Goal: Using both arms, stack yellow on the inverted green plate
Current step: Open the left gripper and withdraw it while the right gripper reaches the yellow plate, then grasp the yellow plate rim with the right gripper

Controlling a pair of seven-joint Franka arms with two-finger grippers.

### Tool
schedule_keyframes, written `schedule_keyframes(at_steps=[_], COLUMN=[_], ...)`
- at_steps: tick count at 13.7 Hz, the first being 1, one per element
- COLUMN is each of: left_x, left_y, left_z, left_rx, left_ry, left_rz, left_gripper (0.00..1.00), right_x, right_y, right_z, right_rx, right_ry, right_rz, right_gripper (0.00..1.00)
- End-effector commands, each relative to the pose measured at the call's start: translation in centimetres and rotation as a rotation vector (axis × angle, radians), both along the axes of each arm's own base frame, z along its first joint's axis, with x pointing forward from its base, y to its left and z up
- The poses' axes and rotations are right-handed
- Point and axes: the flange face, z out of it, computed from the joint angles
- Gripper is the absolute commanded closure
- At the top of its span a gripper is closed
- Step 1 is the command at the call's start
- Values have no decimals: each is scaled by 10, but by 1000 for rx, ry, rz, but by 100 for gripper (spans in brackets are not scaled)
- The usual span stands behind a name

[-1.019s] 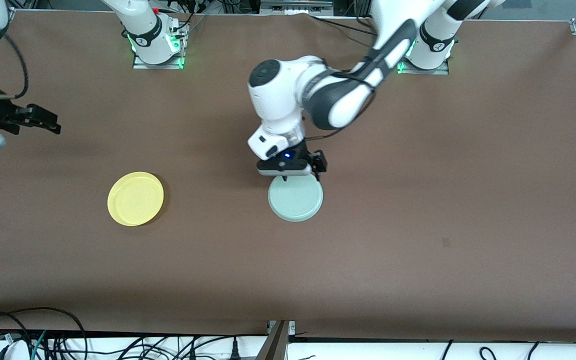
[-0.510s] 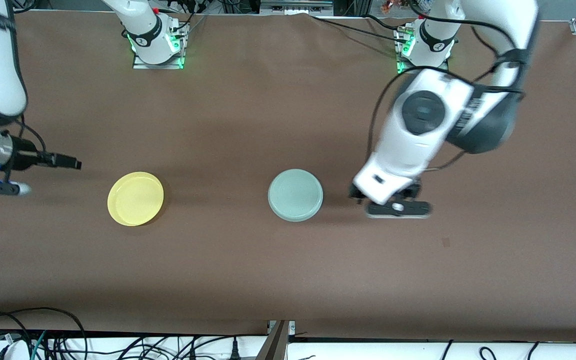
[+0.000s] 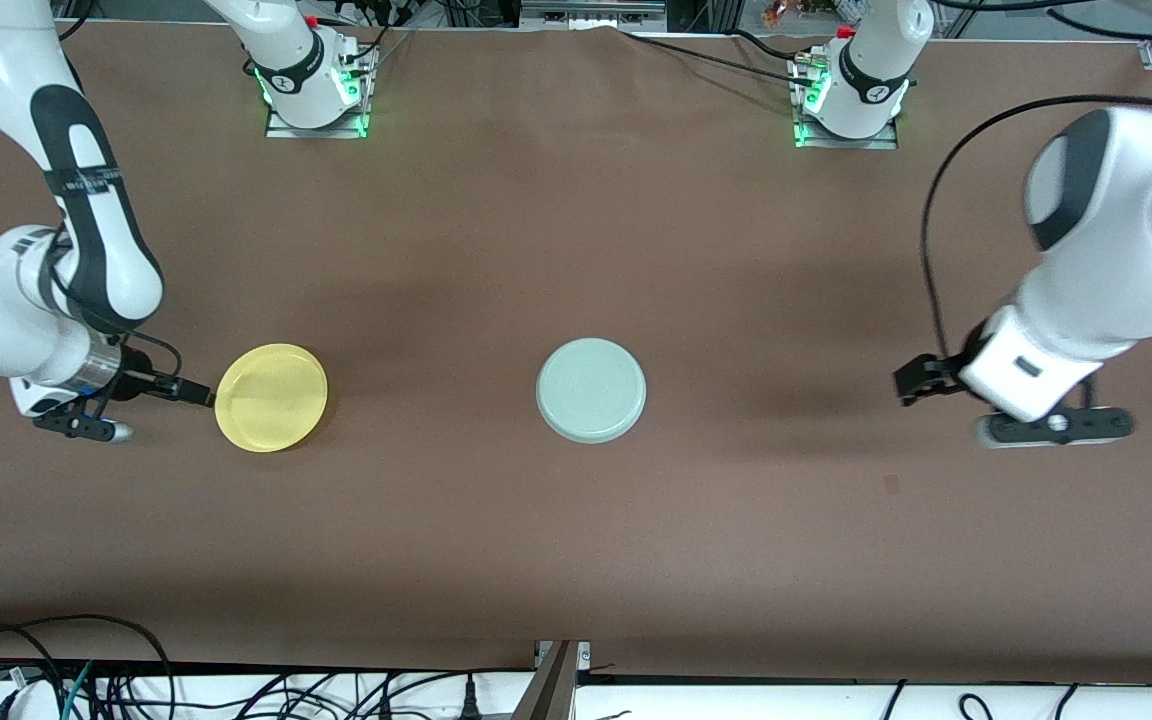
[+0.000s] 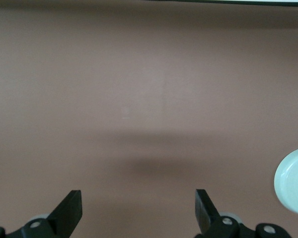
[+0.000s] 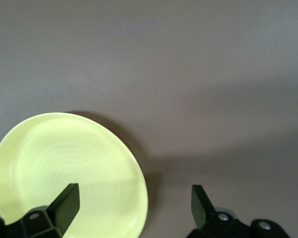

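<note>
My gripper will lower the yellow plate [image 3: 271, 397], which will perch on the green plate's ringed bottom side [image 3: 591, 390], the plates' rims apart, since that side faces up.
The yellow plate [image 3: 271, 397] lies right way up on the table toward the right arm's end. The pale green plate [image 3: 591, 390] lies upside down at the table's middle, its ringed underside showing. My right gripper [image 3: 198, 394] is open at the yellow plate's rim. In the right wrist view the right gripper [image 5: 133, 203] has one finger over the yellow plate [image 5: 69, 168] and the other over bare table. My left gripper [image 3: 911, 382] is open and empty over bare table toward the left arm's end. The left wrist view shows the left gripper [image 4: 138, 208] and the green plate's edge [image 4: 294, 181].
The brown table [image 3: 576, 560] carries only the two plates. The arm bases [image 3: 314, 85] stand along the table's edge farthest from the front camera. Cables [image 3: 86, 680] hang below the edge nearest it.
My left arm has let go of the green plate and swung away toward its own end of the table. My right arm has come down and in to the yellow plate's rim.
</note>
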Motion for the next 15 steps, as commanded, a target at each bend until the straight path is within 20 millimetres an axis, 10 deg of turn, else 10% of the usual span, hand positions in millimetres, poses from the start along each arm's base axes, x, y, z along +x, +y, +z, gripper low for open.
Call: schedule_keyframes(at_steps=[1,4,8,11,15], left_x=[-26,-43,-55,-52,-47], left_y=[38,68,92,93,95], left_z=[24,42,20,17,13], left_rx=[-41,-42,-42,-43,-46], left_ry=[43,77,131,132,135], left_rz=[-15,-23,-57,-57,-46], left_gripper=[0,0,0,0,0], right_x=[-6,-12,-13,-12,1], right_y=[4,0,-4,-1,31], right_z=[-8,-37,-39,-29,36], right_rx=[49,68,94,122,311], right_ry=[-16,-1,-22,3,70], right_rz=[-23,52,108,107,69], right_gripper=[16,36,100,100,100])
